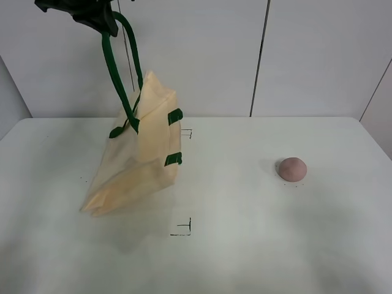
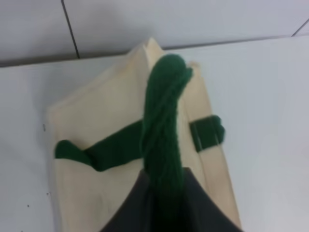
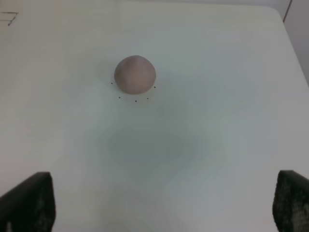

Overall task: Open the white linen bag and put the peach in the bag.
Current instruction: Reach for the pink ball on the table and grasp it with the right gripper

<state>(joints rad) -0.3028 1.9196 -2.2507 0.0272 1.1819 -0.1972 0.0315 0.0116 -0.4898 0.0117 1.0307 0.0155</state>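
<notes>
The robot should expect to see the rest of the ring of black dots (image 3: 135,101) when it lifts the peach (image 1: 293,169), because the dots curve around the peach's near edge.
The cream linen bag (image 1: 138,159) hangs tilted by a dark green strap handle (image 1: 116,67), its bottom corner near the table on the left. My left gripper (image 1: 92,15) is shut on that handle at the top left. In the left wrist view the handle (image 2: 164,125) runs up from my jaws over the cream bag (image 2: 96,125). The peach (image 1: 292,168) lies on the table at the right, apart from the bag. In the right wrist view the peach (image 3: 135,74) lies ahead of my open right gripper (image 3: 164,203), whose fingers (image 3: 29,200) stand wide apart. The right gripper is out of the exterior view.
The white table (image 1: 245,245) has black corner marks (image 1: 184,228) in front of the bag and one (image 1: 187,133) behind it. A white panelled wall (image 1: 257,55) stands behind the table. The table's right edge (image 3: 289,34) lies beyond the peach.
</notes>
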